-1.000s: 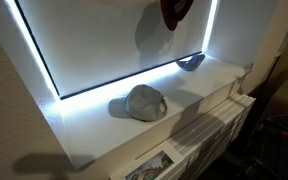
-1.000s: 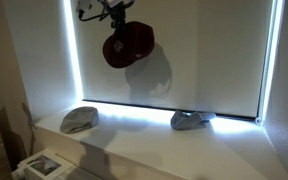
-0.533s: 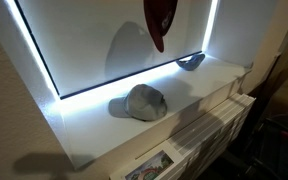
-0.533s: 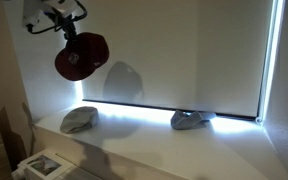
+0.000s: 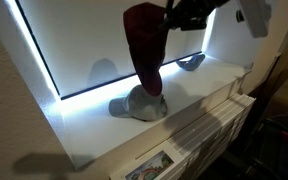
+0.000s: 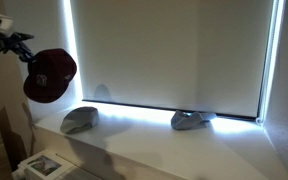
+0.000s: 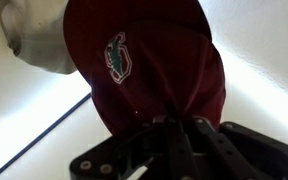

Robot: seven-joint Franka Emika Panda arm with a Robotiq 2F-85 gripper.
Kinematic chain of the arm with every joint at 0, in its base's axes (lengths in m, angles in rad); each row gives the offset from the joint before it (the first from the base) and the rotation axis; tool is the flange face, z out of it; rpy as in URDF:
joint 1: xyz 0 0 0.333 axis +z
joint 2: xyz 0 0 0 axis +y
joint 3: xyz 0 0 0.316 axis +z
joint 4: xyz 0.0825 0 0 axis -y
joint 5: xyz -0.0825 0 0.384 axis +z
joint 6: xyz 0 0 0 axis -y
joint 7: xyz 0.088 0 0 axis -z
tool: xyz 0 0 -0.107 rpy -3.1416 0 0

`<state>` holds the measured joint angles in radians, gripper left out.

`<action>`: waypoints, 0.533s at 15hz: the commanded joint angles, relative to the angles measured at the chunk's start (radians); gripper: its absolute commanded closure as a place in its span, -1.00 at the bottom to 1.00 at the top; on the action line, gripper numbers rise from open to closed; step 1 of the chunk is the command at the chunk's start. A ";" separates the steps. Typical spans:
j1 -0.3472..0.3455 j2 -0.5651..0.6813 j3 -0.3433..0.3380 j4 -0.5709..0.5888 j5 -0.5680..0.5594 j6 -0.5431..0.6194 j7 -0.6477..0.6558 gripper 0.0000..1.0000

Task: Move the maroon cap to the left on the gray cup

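The maroon cap's lower end (image 6: 46, 97) is hanging low next to the gray cap. So next my gripper moves back, goes up higher and comes in from above, near the blind (image 6: 94, 60).
The maroon cap (image 5: 144, 45) hangs from my gripper (image 5: 174, 16), which is shut on it. It also shows in an exterior view (image 6: 50, 76) and fills the wrist view (image 7: 149, 60), pale logo facing the camera. The gray cap, a light gray-beige one (image 5: 139, 103), lies on the white ledge; the maroon cap's lower end hangs just above it. It shows in an exterior view (image 6: 80, 120) below and right of the held cap, and in the wrist view (image 7: 34, 35) at top left. My gripper (image 6: 19, 45) is at the far left there.
A smaller bluish-gray object (image 5: 191, 62) lies farther along the white ledge (image 5: 199, 85), also seen in an exterior view (image 6: 189, 120). A drawn blind (image 6: 164, 50) with bright light strips stands behind. A radiator (image 5: 219, 125) is below the ledge.
My gripper has carried the maroon cap sideways and down, from high near the bluish-gray object's side to just above the gray cap. The arm has come into view.
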<state>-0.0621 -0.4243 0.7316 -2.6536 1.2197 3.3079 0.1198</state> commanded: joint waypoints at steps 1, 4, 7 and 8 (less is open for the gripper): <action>-0.013 0.077 0.193 -0.025 0.103 0.154 0.153 0.97; 0.198 -0.034 0.075 -0.078 0.084 0.154 0.373 0.97; 0.382 -0.155 -0.118 -0.166 0.053 0.138 0.481 0.97; 0.431 -0.199 -0.183 -0.177 0.047 0.140 0.514 0.97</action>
<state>0.2404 -0.4815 0.7037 -2.7464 1.2868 3.4571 0.5323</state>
